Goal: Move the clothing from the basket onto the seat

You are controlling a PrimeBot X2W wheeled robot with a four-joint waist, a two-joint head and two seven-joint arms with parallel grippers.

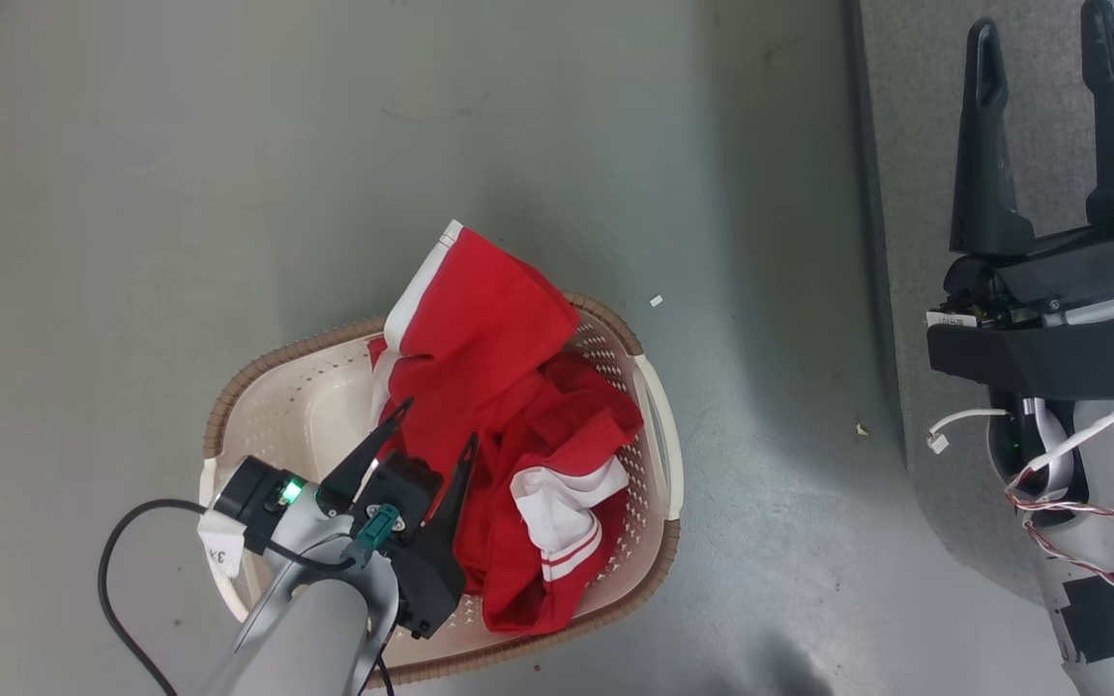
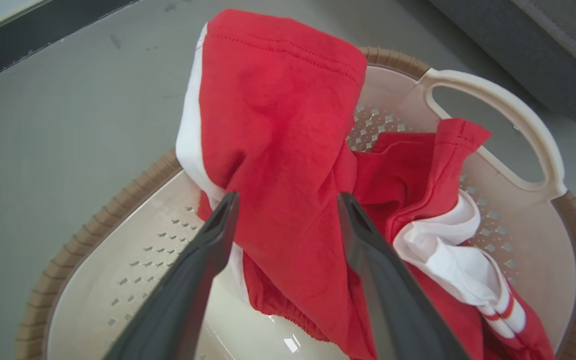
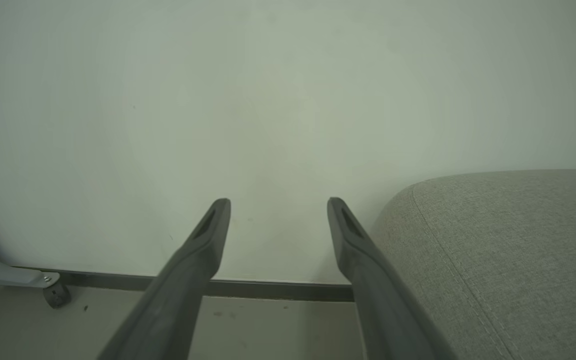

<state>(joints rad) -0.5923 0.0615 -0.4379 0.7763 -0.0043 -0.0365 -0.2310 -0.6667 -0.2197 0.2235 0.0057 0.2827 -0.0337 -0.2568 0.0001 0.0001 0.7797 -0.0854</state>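
Note:
A separate stitched hem (image 2: 458,135) shows next to the fold. The fold's piece (image 1: 481,308) will come away by itself when I lift it and will leave red clothing behind.
Red clothing (image 1: 499,387) with white panels and striped trim lies heaped in the cream basket (image 1: 277,416), one fold standing over the far rim. My left gripper (image 1: 439,423) hangs over the basket, open, its fingers straddling a raised ridge of the red clothing (image 2: 278,150) without pinching it. In the left wrist view the basket's handle (image 2: 513,120) arches at the right. My right gripper (image 1: 1040,19) is open and empty above the grey seat (image 1: 915,116) at the right. In the right wrist view my right gripper (image 3: 278,202) points at a pale wall, with the seat (image 3: 508,250) beside it.
The basket stands on a grey floor (image 1: 228,145). The seat's edge runs down the right side, a short way from the basket. A wall with a dark baseboard (image 3: 278,289) lies beyond the seat, and a caster wheel (image 3: 57,295) stands far to the seat's left, across the floor. Small scraps (image 1: 656,301) dot the floor.

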